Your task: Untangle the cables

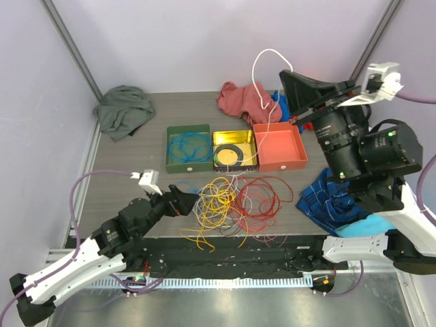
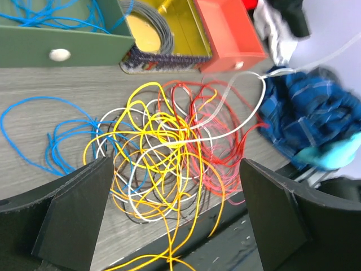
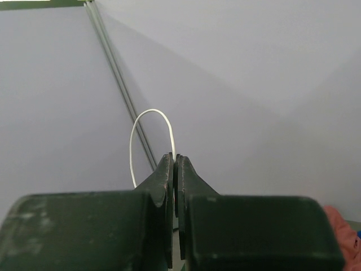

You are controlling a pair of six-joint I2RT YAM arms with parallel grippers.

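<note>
The white cable (image 1: 268, 122) will slip free and leave the tangle behind when I lift it, because a loose white bend (image 2: 194, 139) goes over the yellow loops.
The cables (image 1: 231, 203) lie in a loose tangle of yellow, orange, red, white and dark loops near the table's front edge. In the left wrist view the same cables (image 2: 169, 147) spread between my wide-apart fingers (image 2: 73, 214). My left gripper (image 1: 189, 202) (image 2: 176, 164) is open at the tangle's left side and holds nothing. A blue cable (image 2: 34, 121) lies apart to the left. My right gripper (image 1: 283, 73) (image 3: 175, 157) is raised high at the back right, shut on a white cable (image 1: 269, 50) (image 3: 149, 113) that arcs up and runs down into the tangle.
A green box (image 1: 188, 168) with blue wire, a yellow tin (image 1: 234, 133) with a black coiled ring (image 1: 229, 155) and an orange box (image 1: 279, 146) stand in a row behind the tangle. Cloths lie at back left (image 1: 124, 109), back centre (image 1: 238, 99) and right (image 1: 327, 197). Yellow ends overhang the front edge.
</note>
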